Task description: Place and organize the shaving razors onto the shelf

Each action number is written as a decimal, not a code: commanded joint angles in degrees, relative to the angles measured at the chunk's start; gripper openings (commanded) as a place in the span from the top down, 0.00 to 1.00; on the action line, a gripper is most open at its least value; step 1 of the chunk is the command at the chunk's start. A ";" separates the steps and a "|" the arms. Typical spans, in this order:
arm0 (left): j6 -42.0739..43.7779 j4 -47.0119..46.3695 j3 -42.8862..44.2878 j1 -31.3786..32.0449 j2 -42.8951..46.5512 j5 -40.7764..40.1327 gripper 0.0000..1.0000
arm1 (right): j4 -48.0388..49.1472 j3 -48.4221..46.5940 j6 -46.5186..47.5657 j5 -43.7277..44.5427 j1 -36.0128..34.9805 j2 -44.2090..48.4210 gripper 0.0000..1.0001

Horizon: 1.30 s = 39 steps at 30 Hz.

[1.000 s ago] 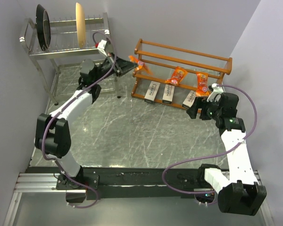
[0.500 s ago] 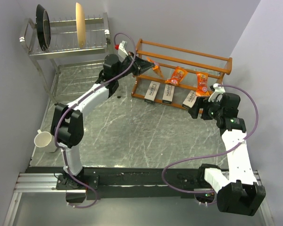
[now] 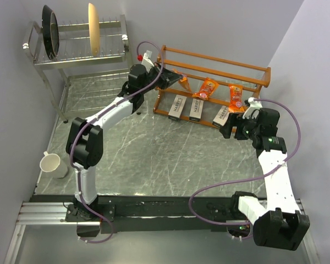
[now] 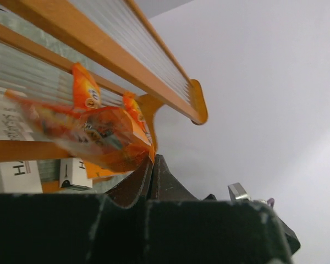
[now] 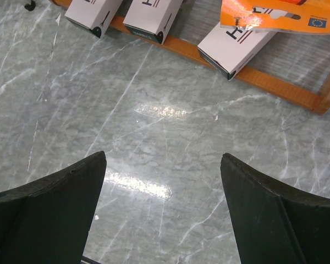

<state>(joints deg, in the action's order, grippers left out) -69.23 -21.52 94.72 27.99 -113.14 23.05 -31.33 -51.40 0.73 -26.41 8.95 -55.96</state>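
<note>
The orange pack's loose end (image 3: 187, 88) is slanted across the front rail of the middle level, so I should pull my left gripper back toward the shelf's front corner (image 3: 165, 91) to swing the pack inward.
The wooden shelf (image 3: 212, 70) stands at the back. Three pale-grey boxes (image 3: 177, 106) lie on its bottom tier, and two orange packs (image 3: 207, 88) lie on the tier above. My left gripper (image 3: 175, 78) is shut on a third orange pack (image 3: 183, 81), held at the shelf's left end at the level of the middle tier. In the left wrist view the pack (image 4: 93, 137) sticks out from the closed gripper (image 4: 152, 164), below the shelf rail (image 4: 99, 44). My right gripper (image 3: 231, 130) is open and empty over the floor in front of the shelf's right end; the right wrist view shows this gripper (image 5: 163, 157) short of the boxes (image 5: 234, 47).
A steel wire dish rack (image 3: 77, 55) with a dark pan and a plate stands at the back left. A white cup (image 3: 52, 164) sits near the left wall. Walls close in on the left and right.
My left arm has swung right and carried the orange pack from beside the dish rack to the shelf's left end, uncovering the white cup. The right arm has not moved.
</note>
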 commanded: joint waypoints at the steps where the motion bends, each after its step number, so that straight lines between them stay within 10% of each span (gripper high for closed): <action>1: 2.26 -0.45 3.46 0.05 -0.32 -2.74 0.99 | 1.45 -1.60 -0.03 -0.48 0.72 -0.37 0.08; 27: -8.02 28.02 -5.25 -0.30 5.13 -17.77 0.99 | 2.94 0.86 -0.56 -0.83 0.89 -0.37 0.08; 39: -16.19 22.22 -0.50 1.10 0.65 -13.12 0.99 | 3.03 -0.02 -0.56 -0.48 1.33 -1.25 0.08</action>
<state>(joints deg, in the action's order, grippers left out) -81.58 4.08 91.26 27.92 -111.26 8.16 -30.44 -50.96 0.47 -26.61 9.69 -56.99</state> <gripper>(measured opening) 0.015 0.921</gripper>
